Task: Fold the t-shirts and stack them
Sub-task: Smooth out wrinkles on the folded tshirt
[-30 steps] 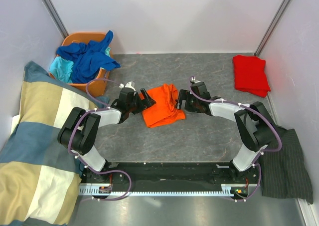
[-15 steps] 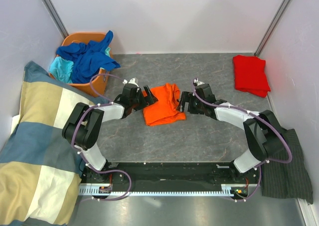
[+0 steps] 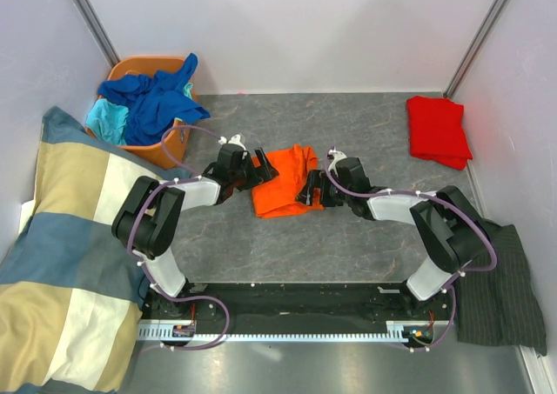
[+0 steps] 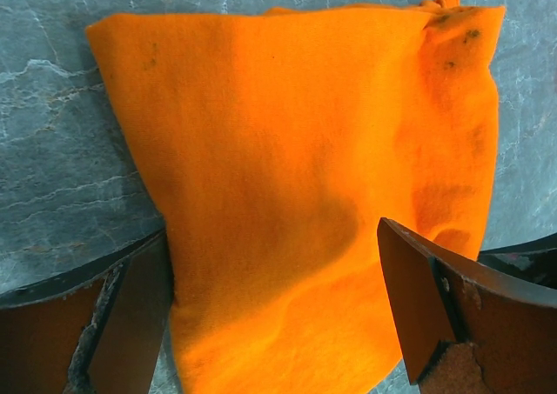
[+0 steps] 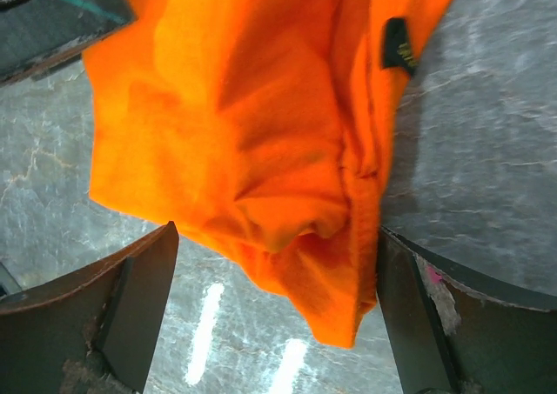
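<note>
The orange t-shirt's bunched corner (image 5: 315, 246) is lying between the open fingers of my right gripper. My right gripper should lift clear of it and work the edge (image 5: 388, 59) next to the black tag.
A bright orange t-shirt (image 3: 283, 181) lies loosely folded in the middle of the grey table. My left gripper (image 3: 261, 166) is open at its left edge, and in the left wrist view (image 4: 274, 320) the orange cloth (image 4: 287, 150) fills the gap between the two fingers. My right gripper (image 3: 311, 188) is open at the shirt's right edge, and in the right wrist view (image 5: 274, 316) its jaws straddle a bunched corner (image 5: 261, 150) of the shirt. A folded red t-shirt (image 3: 438, 130) lies at the far right. Royal blue (image 3: 157, 98) and turquoise (image 3: 109, 118) shirts are heaped in a basket.
The orange basket (image 3: 170, 147) stands at the back left. A big checked blanket (image 3: 61, 246) covers the left side. A dark grey pinstriped cloth (image 3: 500, 281) lies at the near right. Grey walls enclose the table on three sides.
My right gripper has moved left onto the orange shirt's right edge. My left gripper has shifted a little right and away from me. The shirt looks slightly narrower.
</note>
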You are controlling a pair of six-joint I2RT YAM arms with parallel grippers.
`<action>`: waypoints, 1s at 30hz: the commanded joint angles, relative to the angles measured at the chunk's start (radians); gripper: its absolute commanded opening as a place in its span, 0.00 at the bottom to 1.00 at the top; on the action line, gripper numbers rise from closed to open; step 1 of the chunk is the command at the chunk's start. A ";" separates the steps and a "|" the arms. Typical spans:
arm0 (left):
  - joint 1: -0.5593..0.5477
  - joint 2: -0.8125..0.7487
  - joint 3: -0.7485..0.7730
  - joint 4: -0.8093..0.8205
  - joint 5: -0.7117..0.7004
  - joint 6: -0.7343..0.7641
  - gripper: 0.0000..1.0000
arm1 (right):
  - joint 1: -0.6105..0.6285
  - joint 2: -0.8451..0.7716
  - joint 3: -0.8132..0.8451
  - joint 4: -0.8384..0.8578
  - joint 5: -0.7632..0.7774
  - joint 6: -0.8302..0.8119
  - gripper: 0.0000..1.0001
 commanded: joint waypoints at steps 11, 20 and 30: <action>-0.007 0.106 0.056 -0.095 0.002 0.062 1.00 | 0.088 -0.225 -0.086 -0.243 0.153 0.048 0.98; -0.010 0.112 0.056 -0.106 0.014 0.071 1.00 | -0.021 -0.075 0.054 -0.256 0.240 0.038 0.98; -0.047 0.161 0.128 -0.253 -0.076 0.135 0.97 | -0.093 0.074 0.121 -0.113 0.052 0.076 0.98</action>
